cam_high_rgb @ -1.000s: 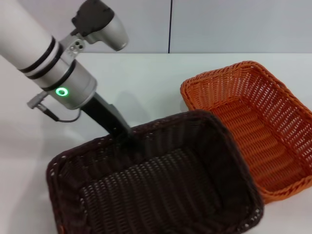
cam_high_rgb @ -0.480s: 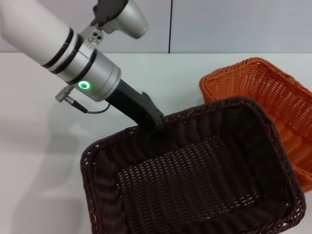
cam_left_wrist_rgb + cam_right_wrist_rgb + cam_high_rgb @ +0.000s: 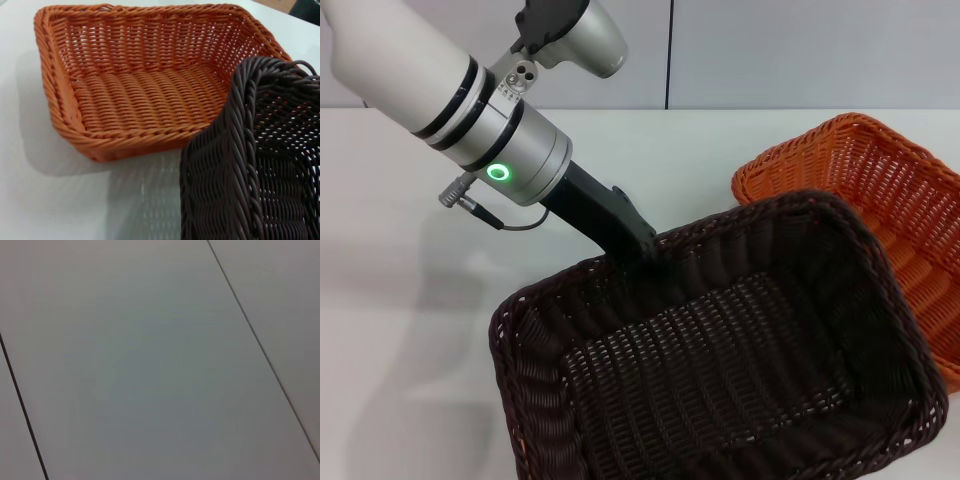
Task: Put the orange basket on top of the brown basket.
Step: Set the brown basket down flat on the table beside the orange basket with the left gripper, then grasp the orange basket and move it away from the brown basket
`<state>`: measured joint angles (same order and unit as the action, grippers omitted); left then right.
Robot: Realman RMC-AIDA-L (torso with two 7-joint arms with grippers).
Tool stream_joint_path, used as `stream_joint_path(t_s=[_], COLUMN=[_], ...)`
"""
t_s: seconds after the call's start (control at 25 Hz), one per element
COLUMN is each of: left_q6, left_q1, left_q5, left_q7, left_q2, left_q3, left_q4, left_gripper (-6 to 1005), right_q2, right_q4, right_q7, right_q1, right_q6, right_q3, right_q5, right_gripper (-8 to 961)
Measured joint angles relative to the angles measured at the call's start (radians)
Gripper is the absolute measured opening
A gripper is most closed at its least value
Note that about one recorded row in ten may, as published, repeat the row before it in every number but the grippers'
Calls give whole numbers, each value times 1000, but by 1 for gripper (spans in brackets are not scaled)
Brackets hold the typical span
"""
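Observation:
My left gripper should put down the brown basket it holds, which overhangs the orange basket, and move back before my right gripper takes the orange basket [image 3: 910, 230].
My left gripper [image 3: 638, 250] is shut on the far rim of the brown basket [image 3: 720, 370] and holds it tilted above the white table [image 3: 410, 300]. The brown basket's right side overlaps the near left part of the orange basket [image 3: 890, 190], which rests on the table at the right. In the left wrist view the orange basket [image 3: 140, 95] lies empty, with the brown basket's rim [image 3: 250, 150] hanging over its edge. The right gripper is out of view; its wrist view shows only grey wall panels.
The left arm's silver wrist [image 3: 490, 130] reaches in from the upper left. A grey panelled wall [image 3: 800, 50] stands behind the table's far edge.
Over the last second my left gripper carried the brown basket up and to the right, pushing the orange basket, which it already overlapped, further right. In the last half second it barely moved.

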<state>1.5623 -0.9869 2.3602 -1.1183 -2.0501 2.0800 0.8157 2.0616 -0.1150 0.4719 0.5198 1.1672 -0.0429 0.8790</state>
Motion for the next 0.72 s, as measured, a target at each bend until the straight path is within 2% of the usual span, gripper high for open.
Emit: stream_joint_path(t_s=[0.52,0.72], left_q6=[-1,-19], left_q1=[15,30], left_q5=[72,67], left_q7=[66,62], left_q2=[5,2], left_q3=[3,35], left_q4=[53,92], left_gripper=[166,439], right_q2=[-4,-4], right_q4=[-3,-5], right_q7=[1,1], right_q1=[6,6], right_q6=[-3,-7], right_q3=[0,0], right_q5=[0,-1], right_gripper=[653,651])
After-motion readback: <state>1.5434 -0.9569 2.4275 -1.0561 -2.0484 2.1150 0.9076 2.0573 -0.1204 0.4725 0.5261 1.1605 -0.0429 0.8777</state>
